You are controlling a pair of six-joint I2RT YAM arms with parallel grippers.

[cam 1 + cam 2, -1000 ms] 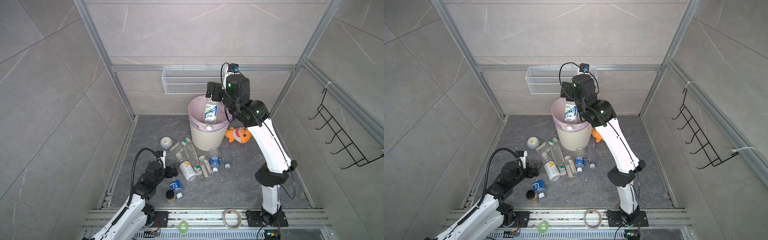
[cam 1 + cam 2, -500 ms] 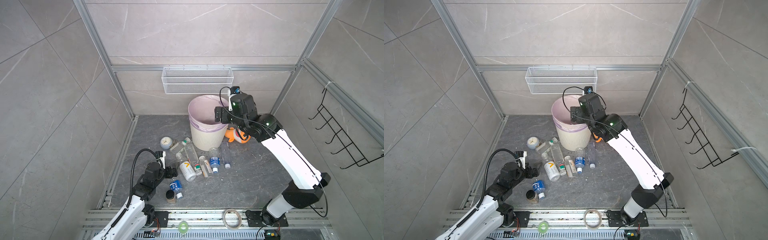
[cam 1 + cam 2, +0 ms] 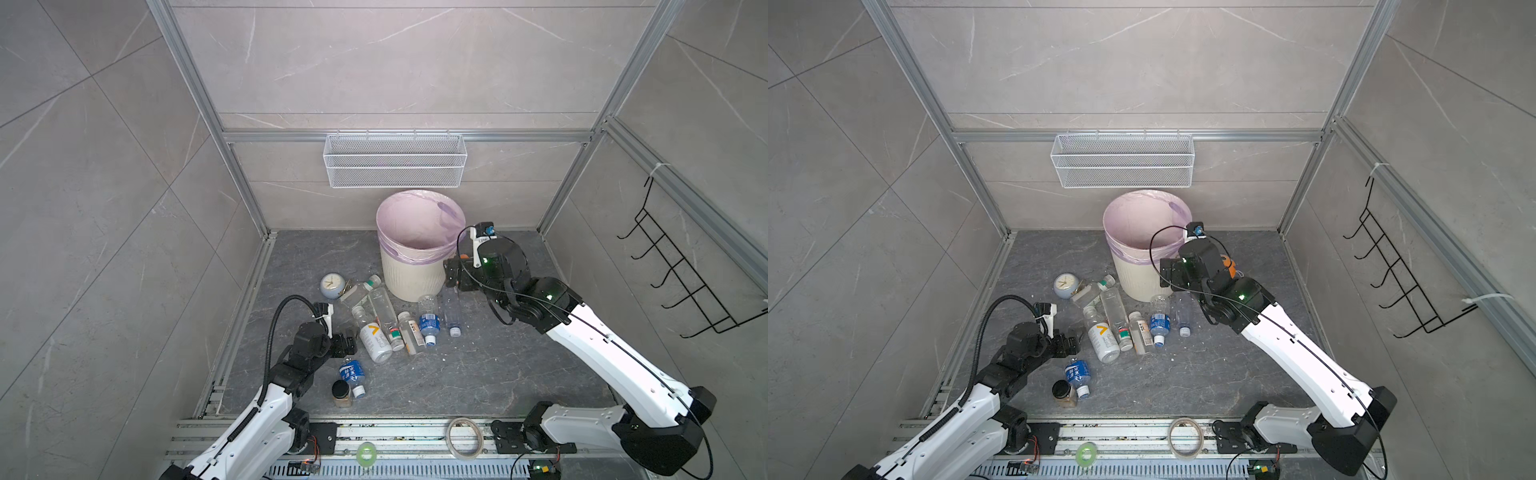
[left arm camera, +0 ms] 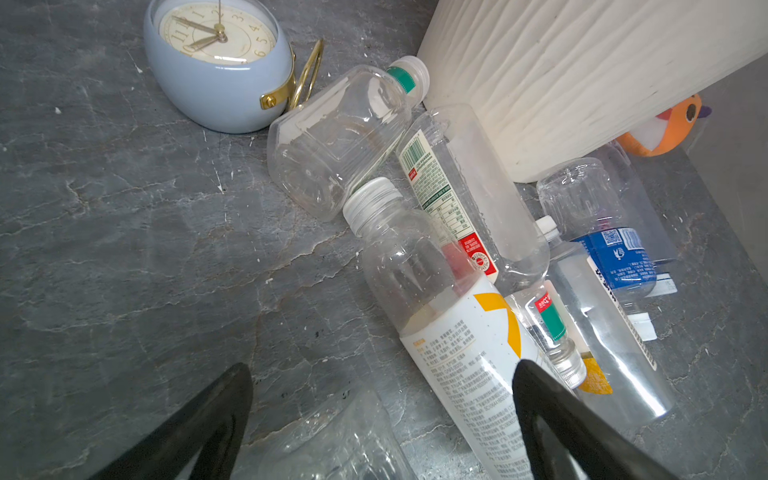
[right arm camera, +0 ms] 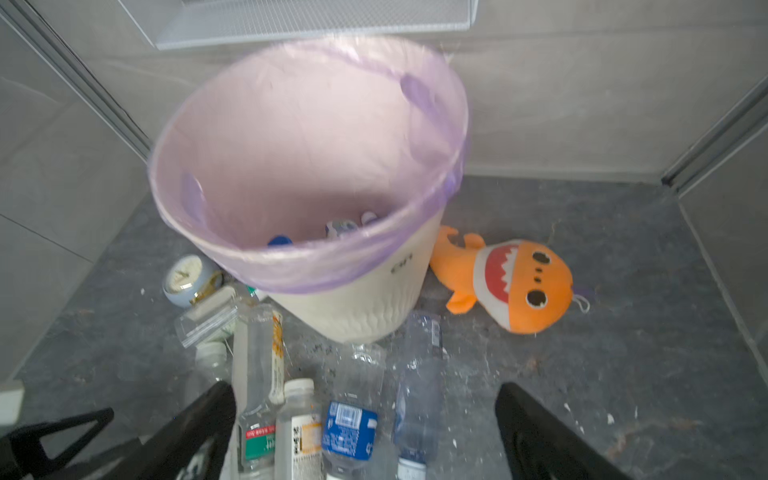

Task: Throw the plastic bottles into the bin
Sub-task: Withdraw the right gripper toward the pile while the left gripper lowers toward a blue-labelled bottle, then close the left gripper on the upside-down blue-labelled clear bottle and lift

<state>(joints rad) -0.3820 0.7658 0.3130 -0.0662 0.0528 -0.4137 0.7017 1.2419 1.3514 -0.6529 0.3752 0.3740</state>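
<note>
The other bottle's white-yellow label (image 4: 472, 360) is under one finger of my left gripper, which reaches past the front blue-labelled bottle's clear base (image 4: 352, 440). I should pull back and grip that clear base.
The bin (image 3: 415, 266) (image 3: 1138, 274) stands at the back of the floor, cream and ribbed, with a pale purple liner. Plastic bottles lie in a heap in front of it, among them a white-yellow labelled one (image 3: 374, 338) (image 4: 457, 345) and a blue-labelled one (image 3: 429, 322) (image 5: 349, 428). Another blue-labelled bottle (image 3: 352, 374) (image 3: 1077, 374) lies nearer the front. My left gripper (image 3: 347, 336) (image 4: 382, 370) is open, low, just left of the heap. My right gripper (image 3: 451, 274) (image 5: 365, 386) is open and empty beside the bin's right wall. Bottle tops (image 5: 343, 226) show inside the bin.
A pale blue clock (image 3: 332, 285) lies left of the heap. An orange shark plush (image 5: 511, 282) lies right of the bin. A black-lidded jar (image 3: 341, 392) stands at the front. A wire-mesh basket (image 3: 395, 160) hangs on the back wall, a black hook rack (image 3: 681, 274) on the right wall.
A bottle that was at my right gripper above the bin is gone from it. The right arm has come down and back to the bin's right side. The left arm has barely moved.
</note>
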